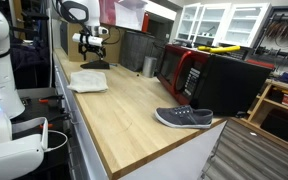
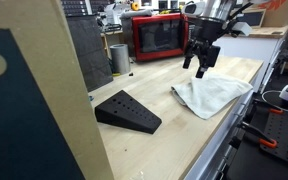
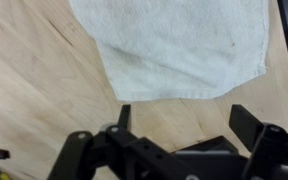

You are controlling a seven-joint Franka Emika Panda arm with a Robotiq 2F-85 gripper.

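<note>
The white towel's edge (image 3: 169,96) is free in front of my open fingers, but my gripper should next move past that edge (image 3: 199,95) and down to the other side of the towel before the fingers close on the cloth.
My gripper (image 3: 184,118) is open and empty, hanging above the wooden countertop (image 3: 34,90). A crumpled white towel (image 3: 179,45) lies flat on the wood just beyond my fingertips in the wrist view. In both exterior views the gripper (image 2: 201,62) (image 1: 91,45) hovers a little above the towel (image 2: 212,95) (image 1: 88,81), over its far edge, without touching it.
A black wedge-shaped block (image 2: 127,111) lies on the counter, also seen behind the towel (image 1: 95,64). A grey sneaker (image 1: 184,117) rests near the counter's end. A red microwave (image 2: 160,36) and a metal cup (image 2: 119,58) stand at the back. The microwave's black side (image 1: 229,80) sits near the sneaker.
</note>
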